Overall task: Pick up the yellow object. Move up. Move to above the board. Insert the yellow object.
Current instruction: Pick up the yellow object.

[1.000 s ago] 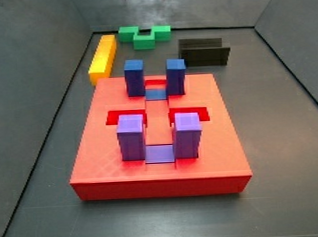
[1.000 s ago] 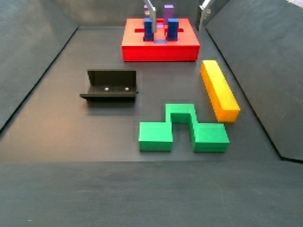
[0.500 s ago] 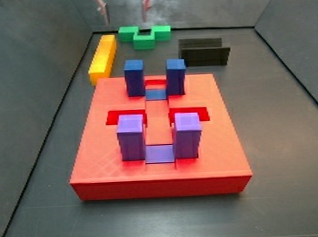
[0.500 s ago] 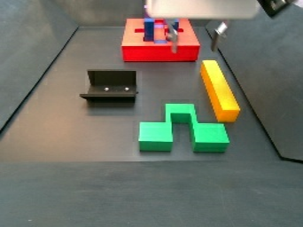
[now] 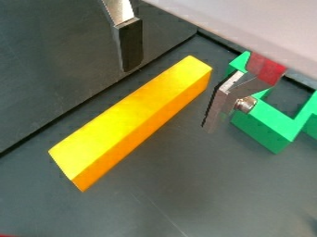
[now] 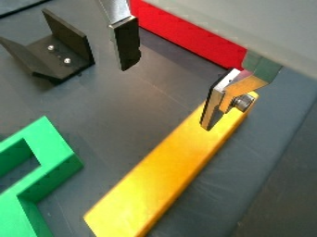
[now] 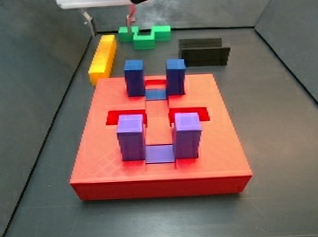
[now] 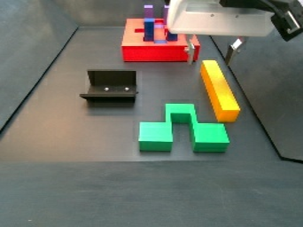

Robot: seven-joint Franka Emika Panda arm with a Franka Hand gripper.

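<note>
My gripper will lower the yellow object, and it will slide down lengthwise between the paired posts, because the gaps between these posts are in line along the board.
The yellow object is a long yellow-orange bar lying flat on the floor beside the board, also seen in a side view. The board is a red slab with blue-purple posts. My gripper is open and empty, hanging well above the bar, about over its middle. In both wrist views the bar lies below the gripper. In one wrist view one finger overlaps the bar's end; the other finger stands clear of it.
A green notched block lies near the bar's other end. The dark fixture stands on the floor to the side, also seen in a wrist view. Grey walls enclose the floor.
The gripper has come down and moved from above the board's edge to high over the middle of the yellow bar. Nothing else has moved.
</note>
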